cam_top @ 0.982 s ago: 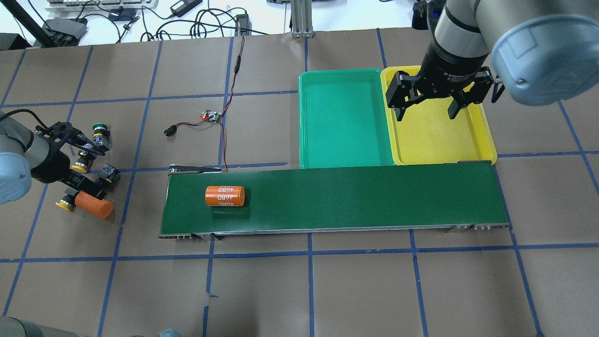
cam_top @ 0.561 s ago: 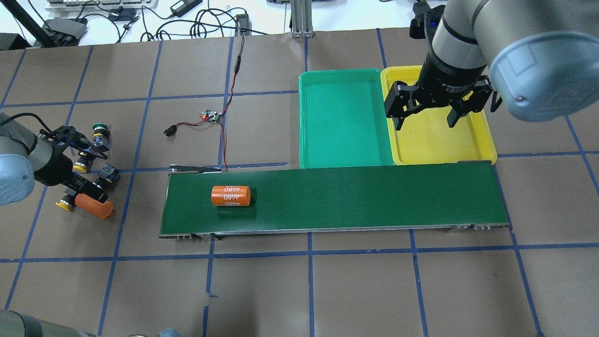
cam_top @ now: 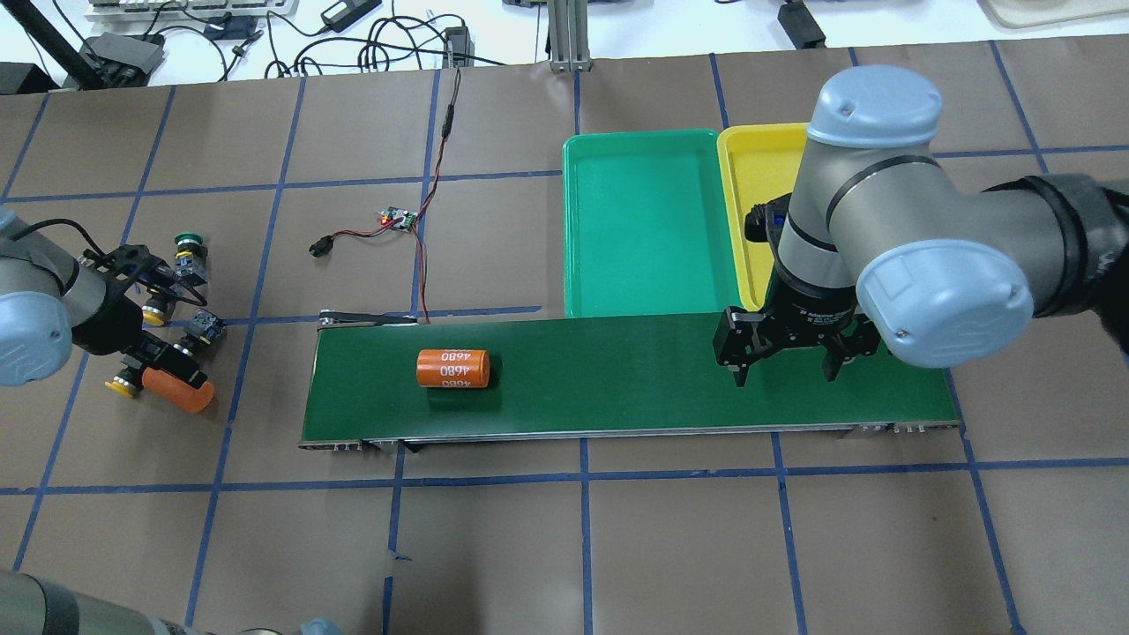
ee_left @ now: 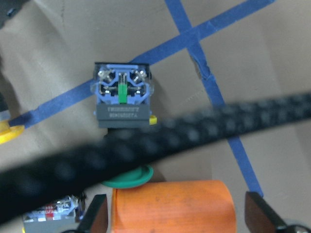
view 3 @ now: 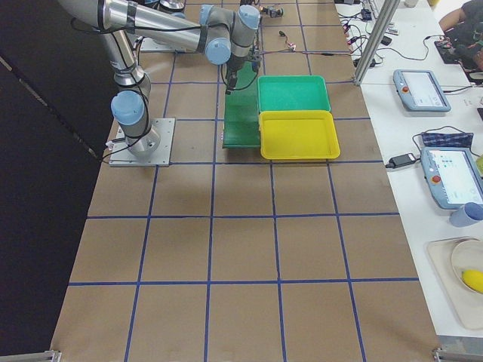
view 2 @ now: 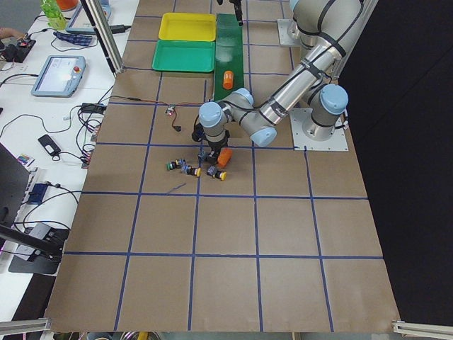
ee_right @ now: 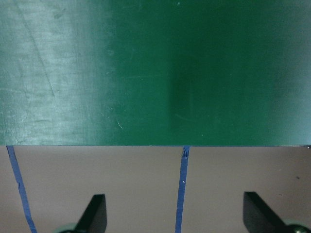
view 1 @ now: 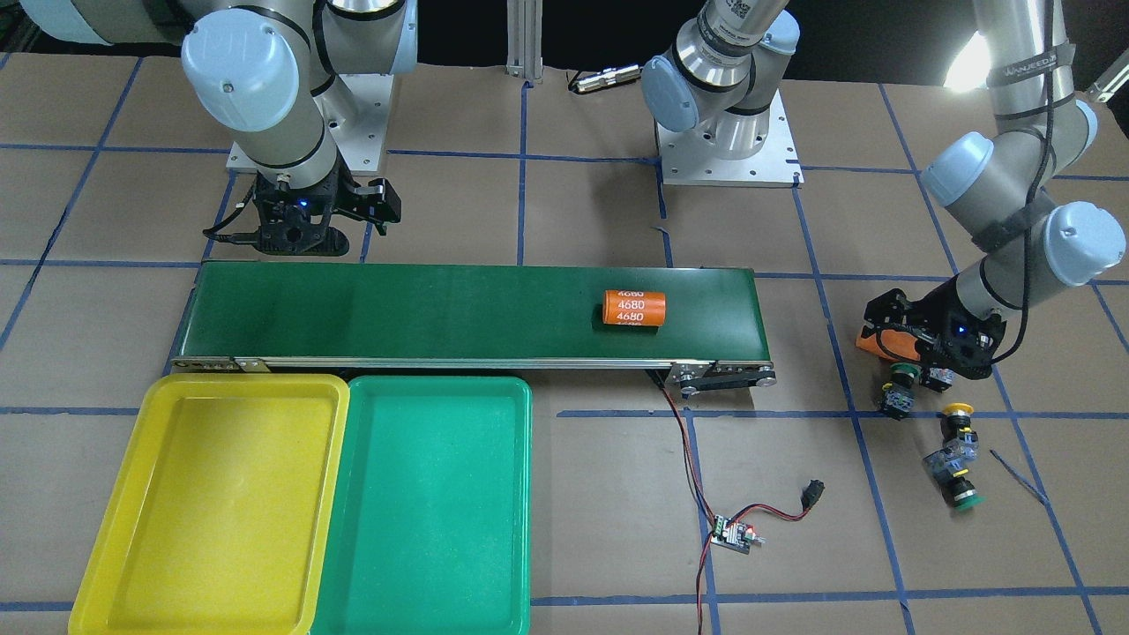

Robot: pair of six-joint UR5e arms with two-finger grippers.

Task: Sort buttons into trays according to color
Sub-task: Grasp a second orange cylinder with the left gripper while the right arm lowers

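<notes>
The conveyor belt has drive pulleys (view 1: 730,377) at its end, so the orange cylinder (view 1: 889,344) under my left gripper will move along when I put it there.
Several buttons lie at the table's left end: a green-capped one (cam_top: 187,249), a yellow-capped one (cam_top: 154,313), another yellow cap (cam_top: 119,385), and a blue-and-black body (ee_left: 122,94) with a green cap (ee_left: 127,177). My left gripper (cam_top: 165,354) hangs open over this cluster, its fingers (ee_left: 95,216) on either side of an orange cylinder (ee_left: 172,206) without touching it. The green tray (cam_top: 648,220) and yellow tray (cam_top: 750,168) sit side by side behind the belt, both bare. My right gripper (cam_top: 785,377) is open and holds nothing above the belt's right end.
A long dark-green conveyor belt (cam_top: 617,379) carries another orange cylinder marked 4680 (cam_top: 452,368). A small circuit board with red and black wires (cam_top: 399,218) lies behind the belt's left end. A black cable (ee_left: 204,133) crosses the left wrist view.
The right arm swung from above the yellow tray to above the belt's right end, still open. The cylinder on the belt travelled right. The left gripper shifted slightly over the buttons.
</notes>
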